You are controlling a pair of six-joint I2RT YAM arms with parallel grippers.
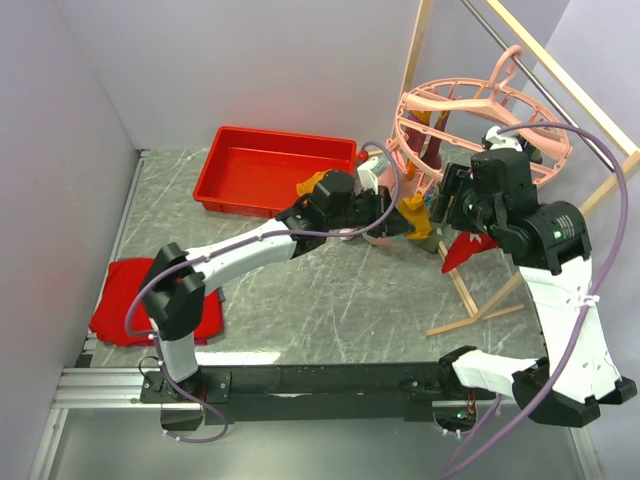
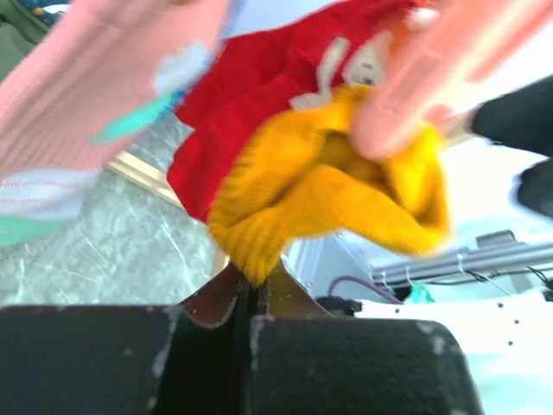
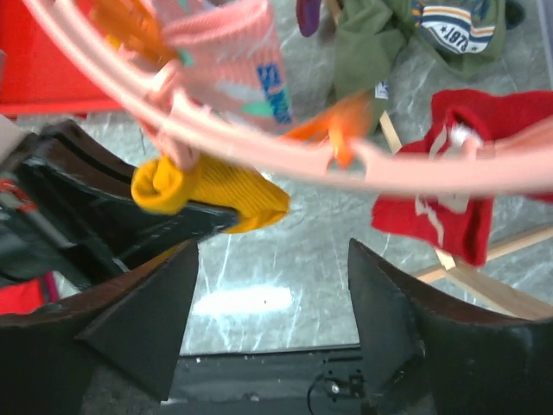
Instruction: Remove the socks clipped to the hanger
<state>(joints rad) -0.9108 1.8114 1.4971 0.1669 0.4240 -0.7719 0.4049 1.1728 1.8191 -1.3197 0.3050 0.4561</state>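
The pink clip on the mustard yellow sock (image 2: 380, 130) is next to my right gripper's open fingers. My right gripper should move over and squeeze the clip's arms (image 2: 423, 78) first.
The pink ring hanger (image 1: 480, 120) hangs at the back right and crosses the right wrist view (image 3: 285, 156). My left gripper (image 2: 251, 290) is shut on the lower end of the mustard yellow sock (image 2: 320, 199), which still hangs from a pink clip (image 2: 415, 95). It also shows in the right wrist view (image 3: 212, 194) and the top view (image 1: 415, 215). A red sock (image 3: 441, 199), a pink sock with mint patches (image 3: 233, 60) and an olive green sock (image 3: 367, 39) hang from clips. My right gripper (image 3: 272, 298) is open and empty just below the ring.
A red tray (image 1: 270, 170) stands at the back left. A flat red cloth (image 1: 130, 300) lies near the left edge. The wooden-framed rail (image 1: 560, 70) carries the hanger, and its base slats (image 1: 480, 315) lie on the table at the right.
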